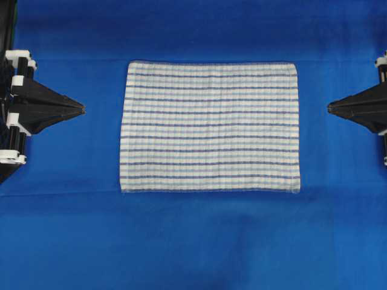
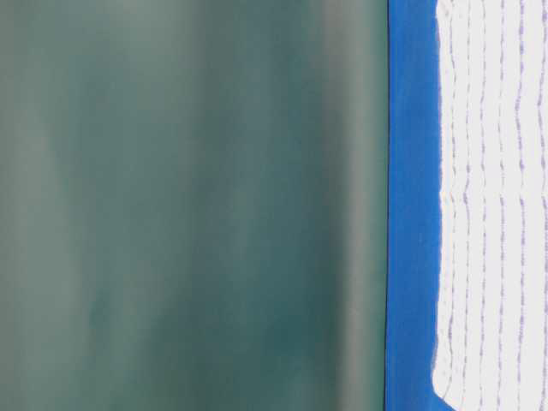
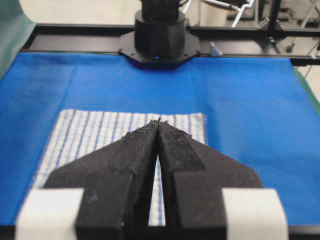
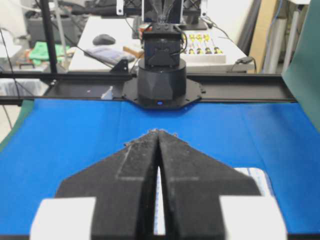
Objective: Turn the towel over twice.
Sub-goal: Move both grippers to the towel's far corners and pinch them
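Observation:
The towel's corner point(image 1: 292, 67) by the green backdrop is flat and free on open blue covering. I should keep bringing my right gripper closer until its fingers straddle that corner.
The towel point(image 1: 209, 127), white with thin dark-blue and light-blue stripes, lies flat and spread out in the middle of the blue table covering point(image 1: 193, 241). My left gripper point(image 1: 82, 109) hangs at the left edge, well clear of the towel's left hem, tips together and holding nothing. My right gripper point(image 1: 329, 108) mirrors it at the right edge, also shut and empty. In the left wrist view the shut gripper point(image 3: 159, 121) points over the towel point(image 3: 90, 135). From the right wrist, the shut gripper point(image 4: 159, 131) covers most of the towel; a corner point(image 4: 257, 176) peeks out.
The blue covering point(image 2: 411, 205) stretches well beyond the towel point(image 2: 497, 205) on all sides. Each arm's black base point(image 3: 160, 35) point(image 4: 161, 80) stands at the table's far end as seen from the opposite wrist. A green backdrop point(image 2: 188, 205) rises behind the table.

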Available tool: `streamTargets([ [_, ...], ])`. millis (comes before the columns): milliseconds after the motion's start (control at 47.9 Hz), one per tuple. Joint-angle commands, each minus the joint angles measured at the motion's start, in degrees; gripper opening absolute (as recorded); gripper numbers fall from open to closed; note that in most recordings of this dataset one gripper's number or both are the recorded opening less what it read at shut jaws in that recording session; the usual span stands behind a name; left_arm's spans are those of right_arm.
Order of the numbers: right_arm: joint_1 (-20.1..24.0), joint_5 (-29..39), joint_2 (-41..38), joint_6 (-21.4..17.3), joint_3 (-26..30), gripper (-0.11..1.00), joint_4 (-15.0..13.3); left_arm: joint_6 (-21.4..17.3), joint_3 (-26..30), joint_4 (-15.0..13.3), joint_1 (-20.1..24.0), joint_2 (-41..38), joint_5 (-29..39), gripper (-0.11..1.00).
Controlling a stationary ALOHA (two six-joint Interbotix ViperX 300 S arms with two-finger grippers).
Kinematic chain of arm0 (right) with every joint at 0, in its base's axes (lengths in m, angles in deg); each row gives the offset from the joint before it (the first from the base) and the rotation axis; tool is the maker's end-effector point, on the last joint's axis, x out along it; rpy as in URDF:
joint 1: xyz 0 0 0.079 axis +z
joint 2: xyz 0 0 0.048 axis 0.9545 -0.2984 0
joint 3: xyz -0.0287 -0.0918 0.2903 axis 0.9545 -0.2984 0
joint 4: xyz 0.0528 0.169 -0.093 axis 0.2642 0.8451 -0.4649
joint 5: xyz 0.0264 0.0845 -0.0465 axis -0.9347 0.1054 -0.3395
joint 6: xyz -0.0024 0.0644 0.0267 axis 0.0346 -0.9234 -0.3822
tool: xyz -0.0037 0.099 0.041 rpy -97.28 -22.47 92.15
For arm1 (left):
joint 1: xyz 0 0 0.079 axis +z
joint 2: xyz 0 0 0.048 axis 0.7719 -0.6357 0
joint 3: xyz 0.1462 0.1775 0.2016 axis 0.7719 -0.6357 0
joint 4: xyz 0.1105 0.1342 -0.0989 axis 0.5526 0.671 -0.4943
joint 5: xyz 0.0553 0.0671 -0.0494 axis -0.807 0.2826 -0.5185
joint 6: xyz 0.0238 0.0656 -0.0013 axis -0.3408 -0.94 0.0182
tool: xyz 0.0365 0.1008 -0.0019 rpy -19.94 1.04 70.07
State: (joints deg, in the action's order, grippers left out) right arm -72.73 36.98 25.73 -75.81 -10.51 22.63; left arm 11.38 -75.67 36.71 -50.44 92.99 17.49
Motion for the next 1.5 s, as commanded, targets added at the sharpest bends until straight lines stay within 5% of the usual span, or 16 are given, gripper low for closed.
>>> streamTargets([
  [0,-0.88,-0.35,-0.62,0.18,1.76,0.0,0.0,-0.7,1.58,-1.14,1.05,-0.97,-0.62,0.0],
  [647,-21.8,9.58,-11.6,-0.62,2.9,0.0,1.41,-3.96,1.85,-1.14,18.46,-12.22,-2.29,0.02],
  [814,-25.93,10.46,-19.42,-0.62,3.6,0.05,2.2,-3.96,2.11,-1.14,22.5,-18.9,-2.29,0.41],
  [1002,-28.39,9.93,-28.21,-0.53,4.31,0.56,2.2,-4.04,2.9,-1.14,25.66,-27.77,-3.69,0.88],
  [1482,-32.61,2.11,-47.29,-0.44,5.89,0.58,2.11,-4.13,6.06,-1.14,30.85,-53.7,-17.58,0.9],
])
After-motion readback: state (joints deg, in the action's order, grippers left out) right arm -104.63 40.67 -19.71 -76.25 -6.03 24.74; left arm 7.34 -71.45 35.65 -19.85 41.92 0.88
